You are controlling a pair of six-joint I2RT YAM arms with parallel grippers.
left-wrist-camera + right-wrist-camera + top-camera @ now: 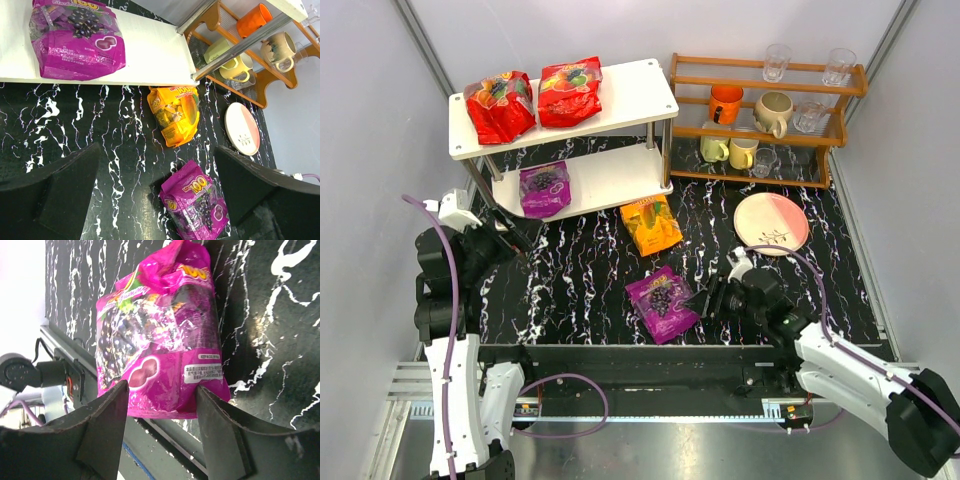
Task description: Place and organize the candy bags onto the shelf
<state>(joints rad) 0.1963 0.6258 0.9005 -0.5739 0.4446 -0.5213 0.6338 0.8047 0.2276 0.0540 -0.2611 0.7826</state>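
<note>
My right gripper needs to turn the purple bag straight and grab its side (pixel 681 290). The bag lies at a slant to the front edge, and my right gripper is at its bottom corner (pixel 693 319).
The white two-tier shelf (pixel 630 85) stands at the back left. Two red candy bags (pixel 500 105) (pixel 570 90) lie on its top board. One purple bag (pixel 544 188) lies on the lower board and also shows in the left wrist view (pixel 75 40). The orange-yellow bag (pixel 651 224) (pixel 176 114) lies on the table in front of the shelf. The second purple bag (pixel 662 303) (pixel 160 335) (pixel 196 206) lies near the table's front edge. My right gripper (pixel 705 298) (pixel 161 390) is open, its jaws straddling that bag's bottom edge. My left gripper (pixel 515 240) (pixel 160 195) is open and empty, in front of the shelf.
A brown wooden rack (pixel 765 125) with mugs and glasses stands at the back right. A pink-and-white plate (pixel 771 222) (pixel 242 128) lies in front of it. The table's metal front rail (pixel 165 437) is just in front of the right gripper.
</note>
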